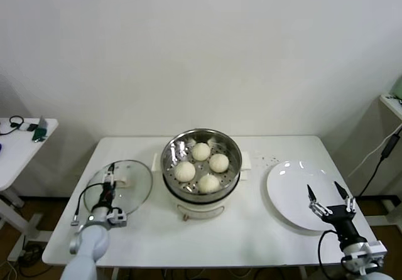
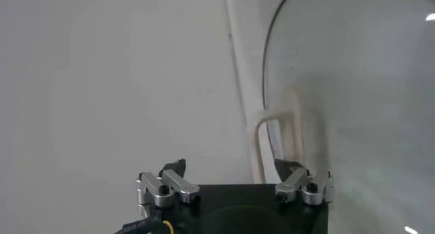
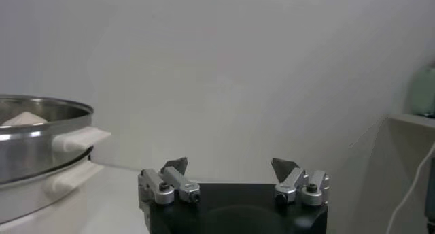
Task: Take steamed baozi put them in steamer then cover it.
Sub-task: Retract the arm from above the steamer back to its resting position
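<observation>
My gripper will lower the clear glass lid (image 1: 135, 189), which should settle flat over the steamer's rim, because the baozi (image 1: 219, 162) sit low inside the steamer's tall side.
The steamer (image 1: 235, 156) stands mid-table on its white pot base (image 1: 202, 208). Several cream-white baozi (image 1: 201, 151) lie on its perforated floor. In the right wrist view the steamer (image 3: 41, 147) shows at the side, with one baozi top (image 3: 24, 118) above its rim. The clear glass lid (image 1: 135, 192) lies flat on the table to the steamer's left, its cream handle (image 2: 275, 130) upward. My left gripper (image 1: 111, 178) hovers open over the lid, the handle just ahead of its fingertips (image 2: 285, 166). My right gripper (image 1: 327, 195) is open and empty over the white plate (image 1: 289, 189).
A small side table (image 1: 25, 135) with cables stands off the left of the main table. A shelf (image 1: 392, 101) and a hanging cable (image 1: 383, 154) are at the far right. The wall rises right behind the table.
</observation>
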You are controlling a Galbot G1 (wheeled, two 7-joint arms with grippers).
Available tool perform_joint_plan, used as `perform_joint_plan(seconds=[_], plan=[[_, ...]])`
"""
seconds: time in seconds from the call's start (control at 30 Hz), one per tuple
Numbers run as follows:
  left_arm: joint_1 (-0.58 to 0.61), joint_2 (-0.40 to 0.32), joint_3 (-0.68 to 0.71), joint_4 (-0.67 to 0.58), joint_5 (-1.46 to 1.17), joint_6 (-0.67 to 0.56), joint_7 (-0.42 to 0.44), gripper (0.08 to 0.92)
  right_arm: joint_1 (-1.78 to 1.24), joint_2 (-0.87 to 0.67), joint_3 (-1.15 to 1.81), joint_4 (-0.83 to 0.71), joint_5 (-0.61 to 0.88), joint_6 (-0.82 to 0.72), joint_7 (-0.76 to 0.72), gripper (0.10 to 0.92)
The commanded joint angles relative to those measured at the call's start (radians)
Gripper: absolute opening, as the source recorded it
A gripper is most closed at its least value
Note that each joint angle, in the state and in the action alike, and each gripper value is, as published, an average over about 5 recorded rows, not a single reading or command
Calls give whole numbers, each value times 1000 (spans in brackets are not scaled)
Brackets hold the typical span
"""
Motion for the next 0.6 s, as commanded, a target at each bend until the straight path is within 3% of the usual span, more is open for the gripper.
perform_joint_plan(seconds=[0.03,0.33,0.6], plan=[[-51,11,5,47,-32,3,1,823,-12,20,10,-11,-29,15,-12,823],[-54,14,14,56,-85,-18,23,814,-13,40,14,-36,-62,36,-24,823],[-41,13,16,53,-112,-32,39,610,-6,50,27,-46,-66,40,-27,823]])
